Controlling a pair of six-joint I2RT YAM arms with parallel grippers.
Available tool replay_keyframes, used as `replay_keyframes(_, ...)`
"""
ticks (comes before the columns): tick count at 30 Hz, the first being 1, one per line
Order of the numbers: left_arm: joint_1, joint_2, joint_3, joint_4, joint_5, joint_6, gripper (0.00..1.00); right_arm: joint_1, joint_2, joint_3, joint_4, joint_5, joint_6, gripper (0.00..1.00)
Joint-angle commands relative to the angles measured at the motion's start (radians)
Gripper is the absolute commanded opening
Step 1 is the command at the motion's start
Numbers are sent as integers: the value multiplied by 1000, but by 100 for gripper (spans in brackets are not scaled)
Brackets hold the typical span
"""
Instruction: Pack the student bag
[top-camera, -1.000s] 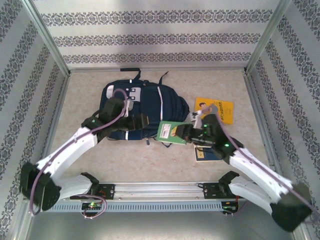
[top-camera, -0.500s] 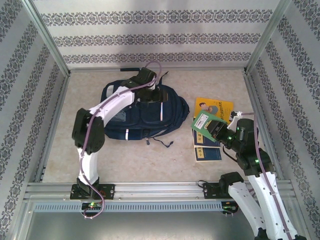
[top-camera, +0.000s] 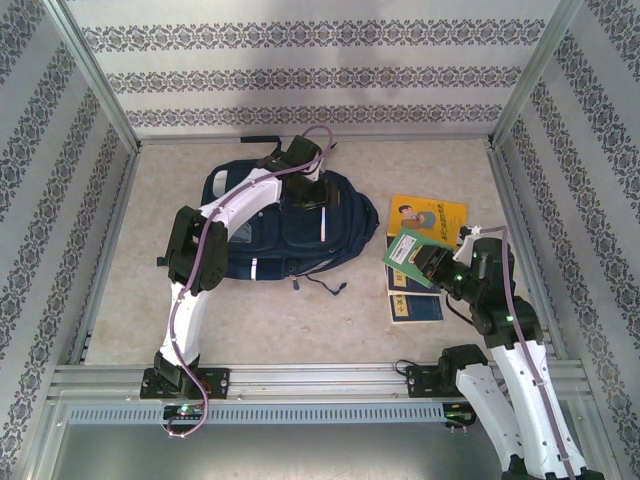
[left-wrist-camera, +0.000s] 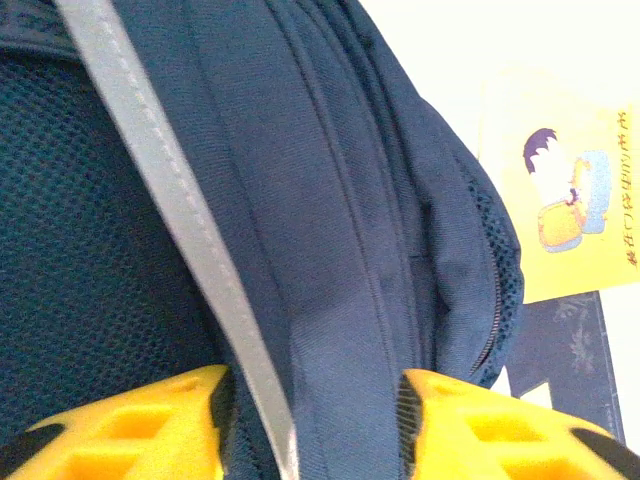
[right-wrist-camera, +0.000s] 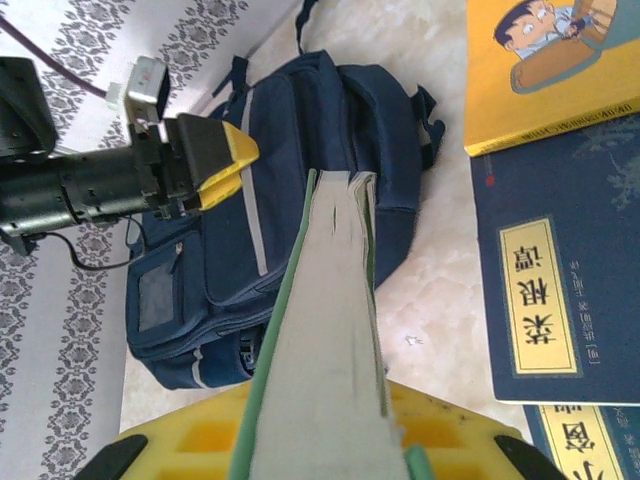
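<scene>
The robot's right gripper should keep going into the opening at the student bag's curved edge (top-camera: 372, 217), as the green book's loose end (top-camera: 396, 251) points there, and let go inside.
The student bag (top-camera: 255, 235) lies flat at the back left of the table, navy with thin pale stripes. My left gripper (top-camera: 315, 190) is pressed down on its upper right part. In the left wrist view its yellow fingers (left-wrist-camera: 140, 425) sit on either side of a fold of the student bag (left-wrist-camera: 330, 200) beside a grey stripe, and fabric fills the gap in the left gripper (left-wrist-camera: 312, 425). My right gripper (top-camera: 428, 265) is shut on a green book (top-camera: 408, 248) held off the table to the right of the bag. The green book (right-wrist-camera: 320, 330) points edge-on toward the student bag (right-wrist-camera: 290, 120).
A yellow book (top-camera: 432, 215) and two dark blue books (top-camera: 415, 305) lie on the table right of the bag, under the held book. Patterned walls with metal posts enclose the table. Open tabletop lies in front of the bag.
The left arm swung from the bag's left side to its upper right, and its jaws narrowed onto the fabric. The right arm drew the green book back to the right, away from the bag.
</scene>
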Motion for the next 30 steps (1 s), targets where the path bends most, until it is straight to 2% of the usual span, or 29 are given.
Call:
replay_keyframes(1, 7, 32, 25, 55, 63, -31, 44, -14, -1, -27, 75, -48, 4, 0)
replay_keyframes(9, 6, 89, 35, 88, 123, -79, 41, -27, 9, -55, 108, -74, 21, 0)
replay_keyframes(11, 6, 104, 42, 94, 134, -89, 33, -28, 14, -60, 113, -77, 24, 0)
replay_keyframes(15, 14, 127, 82, 51, 145, -75, 2, -28, 13, -59, 112, -79, 22, 0)
replay_keyframes(16, 19, 122, 100, 24, 144, -63, 0, -28, 11, -55, 108, -76, 18, 0)
replay_keyframes(25, 28, -99, 252, -288, 25, 170, 0, -29, 19, -28, 110, -58, 0, 0)
replay_keyframes(30, 46, -286, 205, -360, 46, 279, 0, -28, 66, -2, 152, -83, 10, 0)
